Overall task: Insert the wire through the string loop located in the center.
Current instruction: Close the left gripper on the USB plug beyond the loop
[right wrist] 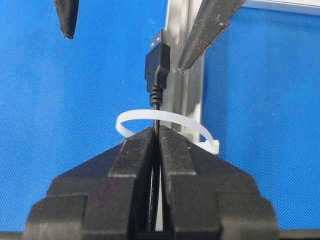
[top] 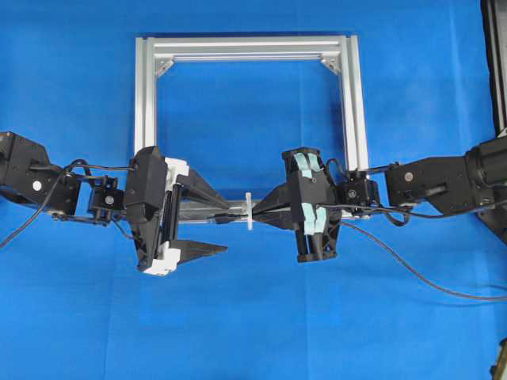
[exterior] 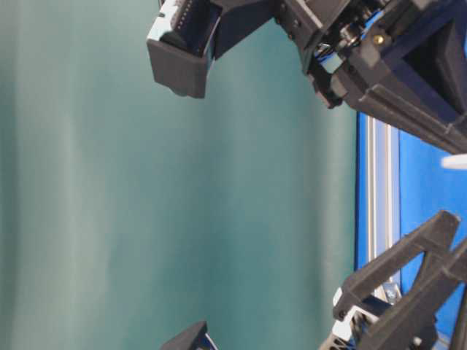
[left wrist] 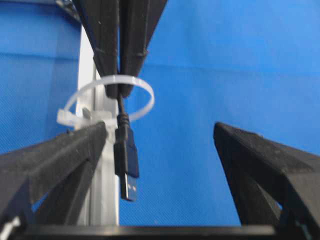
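Observation:
The white plastic loop (left wrist: 149,93) stands wide around the wire. I expect that when I pull the plug, the wire's trailing slack (top: 409,272) will slide freely through it.
The wire ends in a black plug with a metal tip (left wrist: 126,157). The plug has passed through the white plastic loop (left wrist: 145,95), which is tied on the silver frame bar (left wrist: 100,200). My right gripper (right wrist: 156,134) is shut on the wire just behind the loop (right wrist: 165,117), with the plug (right wrist: 156,67) beyond it. My left gripper (left wrist: 160,150) is open. Its left finger (left wrist: 65,155) is beside the plug without touching it. In the overhead view the loop (top: 249,210) sits between the left gripper (top: 231,229) and the right gripper (top: 261,212).
The square silver frame (top: 146,95) lies on the blue cloth, and both arms are over its near bar. The wire's slack (top: 412,273) trails off across the cloth to the right. A black stand (top: 495,55) is at the far right edge.

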Motion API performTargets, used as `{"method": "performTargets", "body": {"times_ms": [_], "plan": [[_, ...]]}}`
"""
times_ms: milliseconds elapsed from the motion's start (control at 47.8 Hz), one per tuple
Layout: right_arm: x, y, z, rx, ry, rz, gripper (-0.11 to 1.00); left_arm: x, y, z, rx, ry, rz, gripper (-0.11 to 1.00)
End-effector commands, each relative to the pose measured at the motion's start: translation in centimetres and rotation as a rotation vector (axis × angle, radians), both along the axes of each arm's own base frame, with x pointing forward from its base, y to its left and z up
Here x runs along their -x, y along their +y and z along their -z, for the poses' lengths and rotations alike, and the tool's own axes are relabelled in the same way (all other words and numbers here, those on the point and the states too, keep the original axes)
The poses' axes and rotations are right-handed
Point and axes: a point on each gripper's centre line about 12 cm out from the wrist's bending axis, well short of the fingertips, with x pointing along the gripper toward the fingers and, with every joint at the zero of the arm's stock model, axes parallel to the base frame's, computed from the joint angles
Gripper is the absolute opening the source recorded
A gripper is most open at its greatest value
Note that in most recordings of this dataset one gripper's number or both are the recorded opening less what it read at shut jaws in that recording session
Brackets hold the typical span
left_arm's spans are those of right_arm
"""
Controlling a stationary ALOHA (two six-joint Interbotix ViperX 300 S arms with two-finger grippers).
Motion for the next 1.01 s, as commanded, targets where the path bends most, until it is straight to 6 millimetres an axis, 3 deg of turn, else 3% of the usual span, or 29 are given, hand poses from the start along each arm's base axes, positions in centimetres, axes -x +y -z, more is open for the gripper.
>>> {"method": "performTargets", "body": {"times_ms": [0, 377, 984], "plan": [[-0.3, 0.0, -0.8, -0.001, -0.028, 0.000, -0.03, -0.5, 0.0, -1.4, 0.007, -0.042, -0.002, 0.92], [-0.3, 0.0, -0.7, 0.000, -0.026, 0.000, -0.03, -0.9, 0.1, -0.1, -0.001, 0.035, -0.004, 0.91], [-0.3, 0.0, -0.7, 0.000, -0.025, 0.000, -0.03, -1.0, 0.1, 0.0, -0.002, 0.048, -0.006, 0.91]]}}
